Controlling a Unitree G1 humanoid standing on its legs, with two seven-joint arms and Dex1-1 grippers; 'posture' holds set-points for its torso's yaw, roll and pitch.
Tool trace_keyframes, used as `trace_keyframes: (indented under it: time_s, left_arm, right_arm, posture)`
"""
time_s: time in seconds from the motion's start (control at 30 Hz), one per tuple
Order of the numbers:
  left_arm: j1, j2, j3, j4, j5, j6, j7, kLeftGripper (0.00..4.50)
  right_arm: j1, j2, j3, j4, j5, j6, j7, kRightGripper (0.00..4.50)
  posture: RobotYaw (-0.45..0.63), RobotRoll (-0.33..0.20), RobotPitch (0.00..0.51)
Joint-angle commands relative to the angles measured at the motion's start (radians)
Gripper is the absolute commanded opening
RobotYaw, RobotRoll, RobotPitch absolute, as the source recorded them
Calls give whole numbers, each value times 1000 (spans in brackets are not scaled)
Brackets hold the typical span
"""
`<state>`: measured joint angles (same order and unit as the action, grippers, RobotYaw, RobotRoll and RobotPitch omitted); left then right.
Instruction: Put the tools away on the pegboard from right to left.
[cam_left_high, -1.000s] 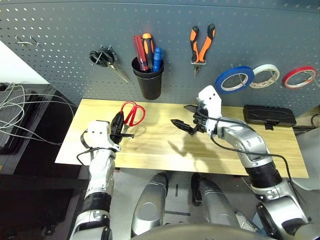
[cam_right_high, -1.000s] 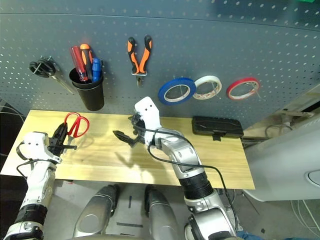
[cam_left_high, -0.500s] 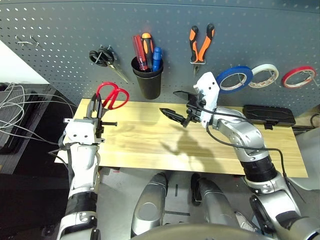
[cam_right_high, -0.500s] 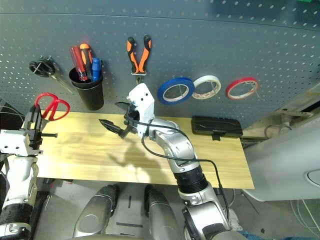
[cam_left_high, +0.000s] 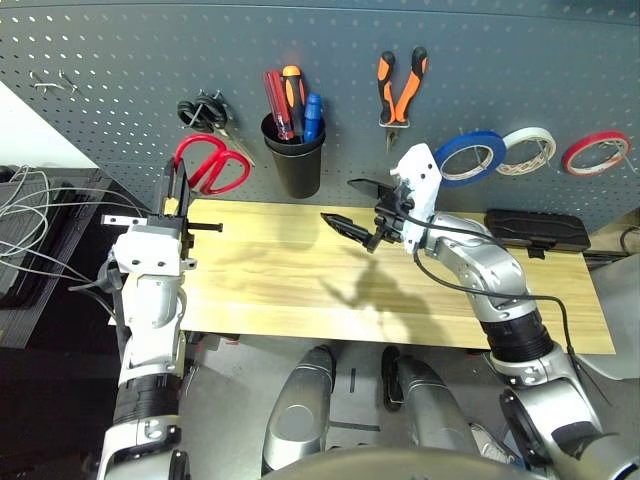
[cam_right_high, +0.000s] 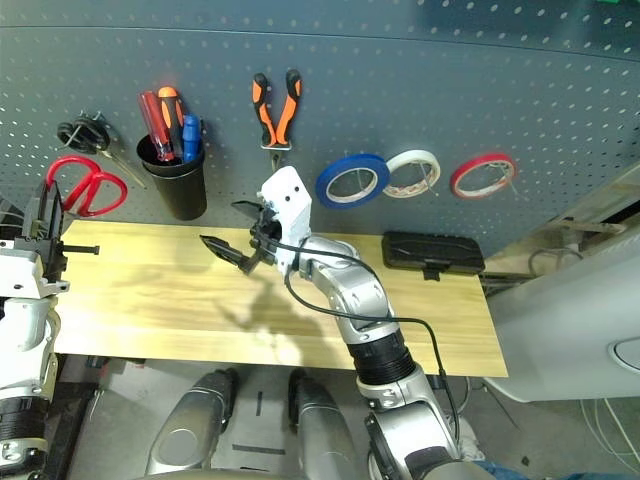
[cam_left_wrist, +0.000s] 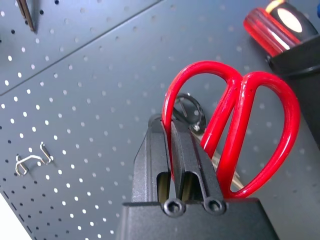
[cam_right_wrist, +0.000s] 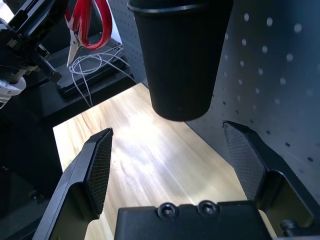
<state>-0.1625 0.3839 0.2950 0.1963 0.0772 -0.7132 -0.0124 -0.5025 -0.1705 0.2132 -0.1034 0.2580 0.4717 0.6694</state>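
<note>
The open red loop (cam_left_high: 198, 154) faces the black-handled scissors' hook (cam_left_high: 204, 110), so the left gripper should go on moving toward the pegboard and let go once the hook pokes through the loop.
My left gripper (cam_left_high: 176, 190) is shut on one handle loop of the red-handled scissors (cam_left_high: 211, 164), held up against the pegboard (cam_left_high: 120, 70) just below the hung black-handled scissors (cam_left_high: 205, 114). In the left wrist view the fingers (cam_left_wrist: 186, 150) clamp the red loop (cam_left_wrist: 235, 125), with an empty hook (cam_left_wrist: 30, 160) off to one side. My right gripper (cam_left_high: 342, 203) hangs open over the table, in front of the black cup (cam_left_high: 296, 158), with nothing between its fingers (cam_right_wrist: 97, 165). The blue-handled screwdriver (cam_left_high: 315, 115) stands in the cup. The pliers (cam_left_high: 403, 88) and blue tape ring (cam_left_high: 468, 158) hang on hooks.
White (cam_left_high: 531, 150) and red (cam_left_high: 598, 153) tape rings hang at the far right of the board. A flat black case (cam_left_high: 538, 232) lies at the back right of the wooden table (cam_left_high: 400, 300). Cables (cam_left_high: 35, 215) lie on a dark stand at the left.
My left arm has lifted the red scissors off the table, up and to the left toward the pegboard. My right gripper rose and shifted left, then held still, staying open.
</note>
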Motion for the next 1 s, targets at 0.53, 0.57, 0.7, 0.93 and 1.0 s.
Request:
trace_keyframes:
  time_s: [0.53, 0.57, 0.7, 0.93, 1.0]
  left_arm:
    - [-99, 19, 18, 153, -144, 94, -31, 32]
    - [-103, 18, 19, 163, -153, 98, -36, 32]
    - [-112, 15, 20, 181, -173, 107, -39, 32]
    - [-136, 15, 25, 221, -211, 125, -54, 32]
    - [-144, 15, 21, 233, -219, 143, -59, 32]
  right_arm:
    - [-43, 30, -5, -39, 29, -87, 16, 4500]
    - [-47, 31, -6, -40, 30, -87, 14, 4500]
    - [-58, 33, -9, -42, 34, -90, 10, 4500]
    - [-69, 40, -16, -39, 34, -99, -2, 4500]
    - [-72, 41, -19, -36, 32, -99, -8, 4500]
  posture:
    - [168, 0, 222]
    - [168, 0, 222]
    - [166, 0, 222]
    - [164, 0, 221]
    - [164, 0, 221]
